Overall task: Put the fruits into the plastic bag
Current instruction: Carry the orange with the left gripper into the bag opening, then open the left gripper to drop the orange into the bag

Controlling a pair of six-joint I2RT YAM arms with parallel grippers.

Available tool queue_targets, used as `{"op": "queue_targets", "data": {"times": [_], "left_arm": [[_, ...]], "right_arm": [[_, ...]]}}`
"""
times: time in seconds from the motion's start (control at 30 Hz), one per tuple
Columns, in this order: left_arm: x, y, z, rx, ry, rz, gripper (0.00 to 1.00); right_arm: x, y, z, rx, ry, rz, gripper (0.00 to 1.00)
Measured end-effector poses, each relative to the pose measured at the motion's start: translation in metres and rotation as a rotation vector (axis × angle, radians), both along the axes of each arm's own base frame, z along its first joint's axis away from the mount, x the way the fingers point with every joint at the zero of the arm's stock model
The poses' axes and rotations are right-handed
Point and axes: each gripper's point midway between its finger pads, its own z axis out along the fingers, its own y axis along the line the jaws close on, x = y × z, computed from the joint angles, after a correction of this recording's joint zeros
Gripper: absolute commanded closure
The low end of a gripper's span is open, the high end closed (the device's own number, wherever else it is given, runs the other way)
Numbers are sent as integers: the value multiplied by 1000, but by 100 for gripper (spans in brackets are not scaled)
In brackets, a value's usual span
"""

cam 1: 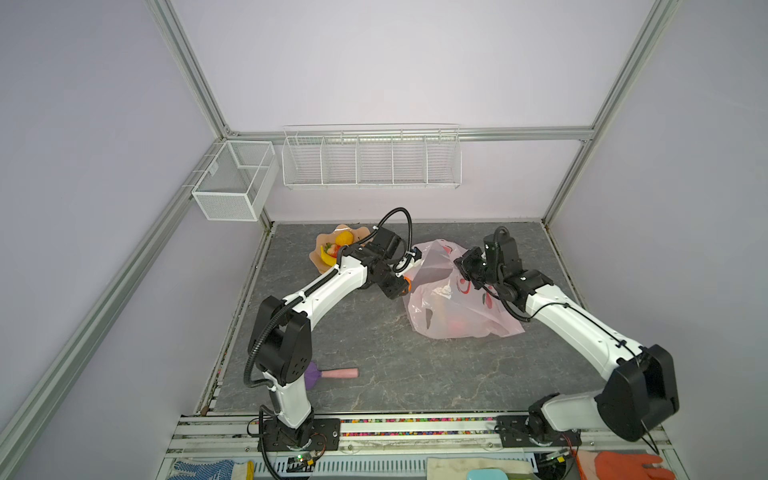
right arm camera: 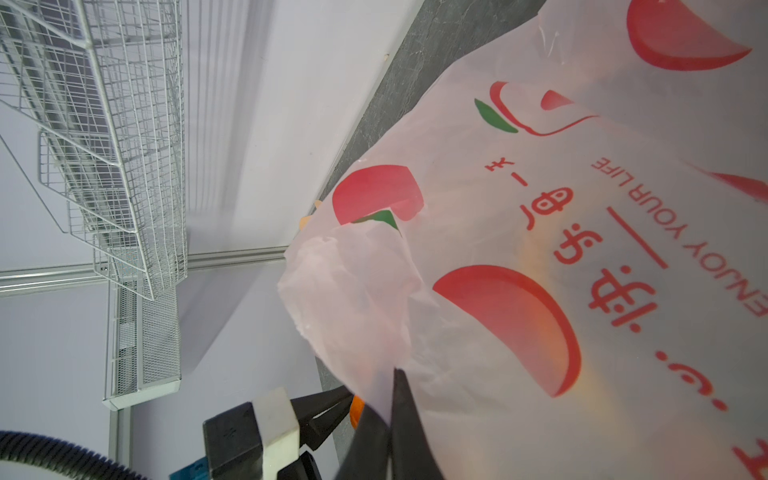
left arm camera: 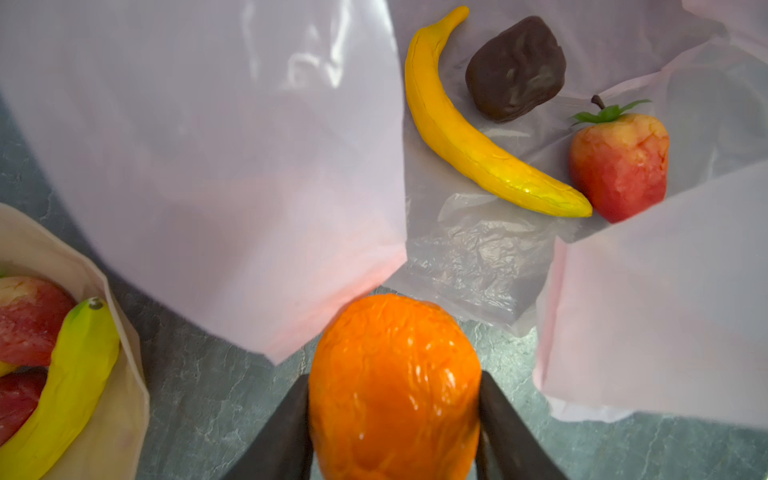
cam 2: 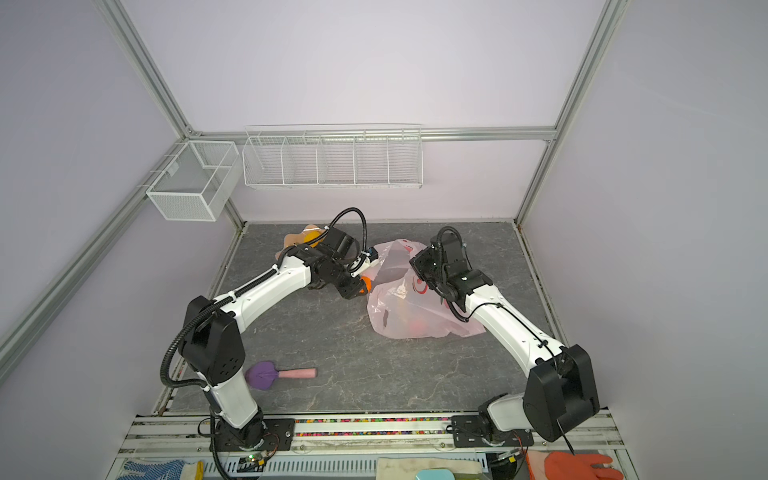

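Note:
The bag's opening (left arm camera: 473, 276) is wide open in front of the orange fruit, so my left gripper should move in until the orange fruit is over the banana (left arm camera: 488, 166) before it lets go.
My left gripper (left arm camera: 395, 376) is shut on an orange fruit (left arm camera: 395, 399) just outside the mouth of the pale pink plastic bag (cam 1: 453, 303); in a top view the gripper (cam 1: 405, 287) hangs at the bag's left edge. Inside the bag (left arm camera: 478, 257) lie a yellow banana (left arm camera: 478, 141), a dark brown fruit (left arm camera: 515, 68) and a red-yellow fruit with a stem and green leaves (left arm camera: 619, 166). My right gripper (right arm camera: 392, 374) is shut on the bag's upper rim (right arm camera: 357, 299), holding it raised. The peach bowl (cam 1: 319, 262) behind my left arm holds a banana (left arm camera: 70, 374), strawberries (left arm camera: 29, 320) and a yellow-orange fruit (cam 1: 344, 238).
A purple-headed, pink-handled utensil (cam 1: 332, 372) lies on the grey mat near my left arm's base. A white wire rack (cam 1: 370, 160) hangs on the back wall and a mesh basket (cam 1: 235, 180) on the left wall. Metal frame posts stand at the mat's corners.

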Motion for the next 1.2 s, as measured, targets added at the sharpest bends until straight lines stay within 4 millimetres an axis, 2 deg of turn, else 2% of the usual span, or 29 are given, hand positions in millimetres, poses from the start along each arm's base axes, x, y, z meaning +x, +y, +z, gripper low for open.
{"op": "queue_targets", "data": {"times": [0.27, 0.5, 0.83, 0.93, 1.2], "left_arm": [[4, -29, 2, -32, 2, -53, 76], [-1, -51, -16, -58, 70, -60, 76], [-12, -102, -32, -172, 198, 34, 75], [-12, -112, -39, -200, 246, 82, 73], [-23, -136, -44, -266, 349, 149, 57]], "right_arm": [[0, 0, 0, 0, 0, 0, 94], [0, 0, 0, 0, 0, 0, 94], [0, 0, -3, 14, 4, -9, 94], [0, 0, -6, 28, 10, -18, 94], [3, 4, -2, 69, -9, -21, 94]]}}
